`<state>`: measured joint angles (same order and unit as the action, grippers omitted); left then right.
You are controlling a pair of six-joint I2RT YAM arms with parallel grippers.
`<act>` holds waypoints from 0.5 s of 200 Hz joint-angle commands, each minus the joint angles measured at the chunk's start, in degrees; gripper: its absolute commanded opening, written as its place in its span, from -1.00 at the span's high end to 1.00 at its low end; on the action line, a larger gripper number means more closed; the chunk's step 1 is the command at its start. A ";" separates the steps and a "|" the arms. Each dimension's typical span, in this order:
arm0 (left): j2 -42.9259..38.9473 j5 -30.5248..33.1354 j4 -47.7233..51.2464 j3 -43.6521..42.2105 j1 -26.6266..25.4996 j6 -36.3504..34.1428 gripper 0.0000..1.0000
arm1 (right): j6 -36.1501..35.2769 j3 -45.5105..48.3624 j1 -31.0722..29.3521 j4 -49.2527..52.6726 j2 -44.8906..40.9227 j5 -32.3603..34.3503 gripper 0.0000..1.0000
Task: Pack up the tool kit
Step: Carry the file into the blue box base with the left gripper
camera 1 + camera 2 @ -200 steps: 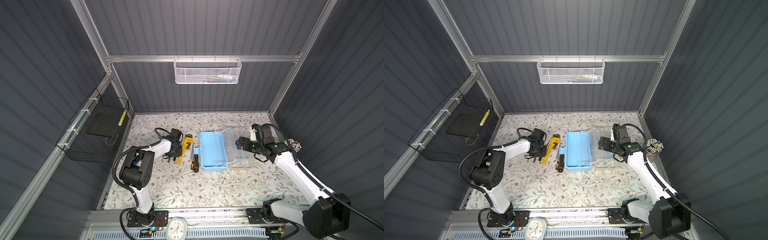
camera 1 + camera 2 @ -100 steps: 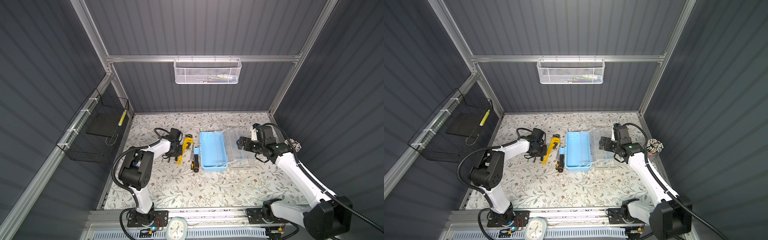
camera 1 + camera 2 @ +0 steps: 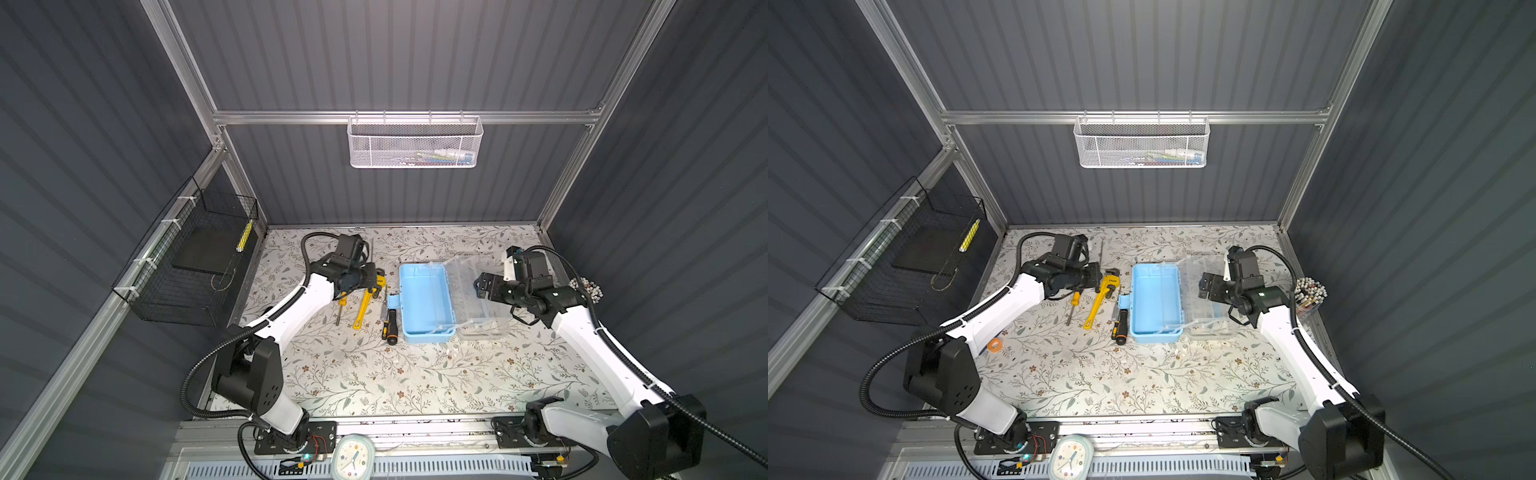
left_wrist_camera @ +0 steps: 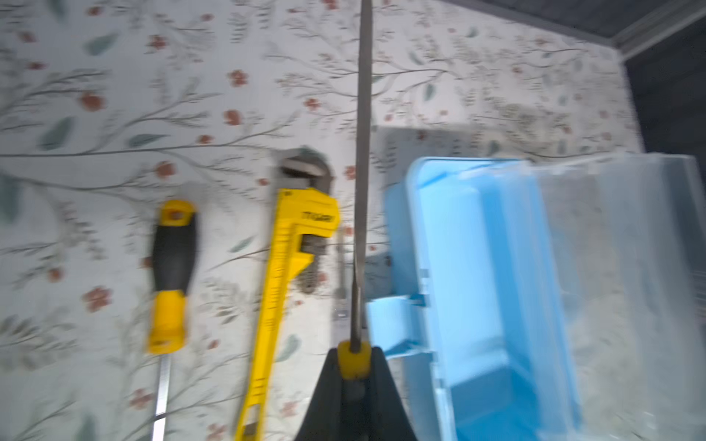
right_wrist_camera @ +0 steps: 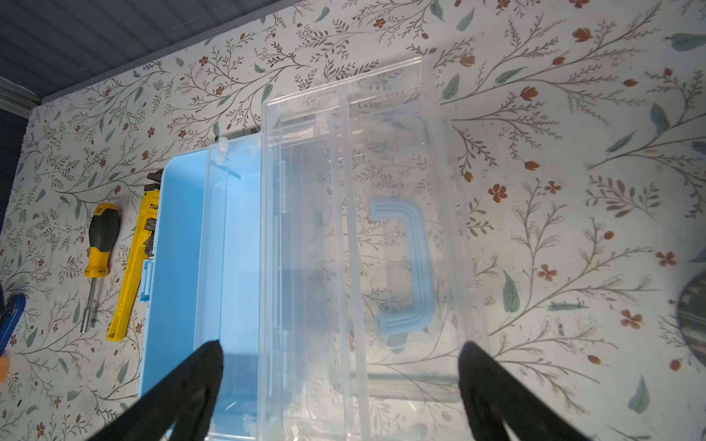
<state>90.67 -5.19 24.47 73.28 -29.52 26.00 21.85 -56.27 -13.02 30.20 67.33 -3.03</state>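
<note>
I should keep my left gripper moving across the case and let go inside the lid (image 3: pixel 457 296), since the thin metal tool (image 3: pixel 371 249) points along the long side of the open clear lid.
The tool kit (image 3: pixel 424 303) (image 3: pixel 1154 303) is a light-blue case lying open mid-table, its tray empty. Its clear lid (image 3: pixel 478 291) (image 5: pixel 382 229) with the blue handle (image 5: pixel 405 267) lies flat to the right. My left gripper (image 4: pixel 353 366) (image 3: pixel 365 278) (image 3: pixel 1096 276) is shut on a thin metal tool (image 4: pixel 363 114) with a yellow collar, left of the case. On the table lie a yellow pipe wrench (image 3: pixel 368 303) (image 4: pixel 282 286), a yellow-black screwdriver (image 3: pixel 1073 305) (image 4: pixel 172 267) and an orange-black screwdriver (image 3: pixel 390 328). My right gripper (image 5: pixel 340 374) (image 3: pixel 480 286) hovers open over the lid.
A white mesh basket (image 3: pixel 415 143) hangs on the back wall. A black wire basket (image 3: pixel 195 257) hangs on the left wall. A cup of pens (image 3: pixel 1308 293) stands at the right edge. Another thin metal tool (image 4: pixel 341 275) lies between wrench and case. A small clock (image 3: pixel 353 457) sits at the front.
My left gripper has closed on the thin metal tool. The right arm has barely moved.
</note>
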 commanded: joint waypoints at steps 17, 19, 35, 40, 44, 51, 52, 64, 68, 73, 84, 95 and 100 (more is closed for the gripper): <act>5.95 -16.74 -15.56 1.53 -8.34 12.89 0.94 | 0.02 0.87 0.18 -0.14 -1.49 -0.28 -0.92; 6.32 -16.82 -15.76 1.87 -8.84 13.10 0.94 | 0.03 0.93 0.18 -0.14 -1.50 -0.19 -0.92; 9.30 -17.95 -18.41 3.86 -11.82 15.42 0.91 | 0.08 1.49 0.18 -0.45 -1.99 0.06 -0.93; 10.31 -18.32 -19.24 4.31 -12.40 16.49 0.90 | 0.13 1.67 0.24 -0.54 -2.01 0.07 -0.93; 11.13 -18.47 -19.59 4.67 -12.82 17.26 0.90 | 0.13 1.65 0.26 -0.71 -1.98 0.02 -0.93; 12.52 -18.47 -19.81 5.43 -13.45 17.95 0.89 | 0.21 1.78 0.27 -0.74 -1.98 -0.11 -0.93; 12.78 -18.42 -19.81 5.45 -13.54 18.04 0.89 | 0.21 1.78 0.27 -0.75 -1.96 -0.13 -0.93; 14.63 -17.55 -20.43 6.15 -14.39 19.59 0.88 | 0.37 1.78 0.27 -0.97 -1.80 -0.30 -0.93; 15.09 -17.39 -20.84 6.18 -14.63 20.11 0.88 | 0.39 1.86 0.27 -1.01 -1.81 -0.35 -0.93; 15.58 -17.26 -21.38 6.26 -14.89 20.74 0.88 | 0.33 1.84 0.27 -1.08 -1.85 -0.48 -0.93; 16.64 -16.37 -21.55 6.76 -15.44 21.24 0.88 | 0.39 1.95 0.27 -1.06 -1.89 -0.38 -0.93; 17.87 -15.31 -20.30 7.23 -16.04 21.21 0.88 | 0.21 2.04 0.27 -1.10 -1.98 -0.33 -0.93; 18.51 -15.15 -19.81 8.78 -16.18 21.26 0.88 | 0.13 2.13 0.27 -1.16 -2.10 -0.31 -0.93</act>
<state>107.46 -20.84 5.50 78.13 -44.91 44.51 22.02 -54.96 -12.99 29.67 66.04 -3.25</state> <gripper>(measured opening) 0.123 0.964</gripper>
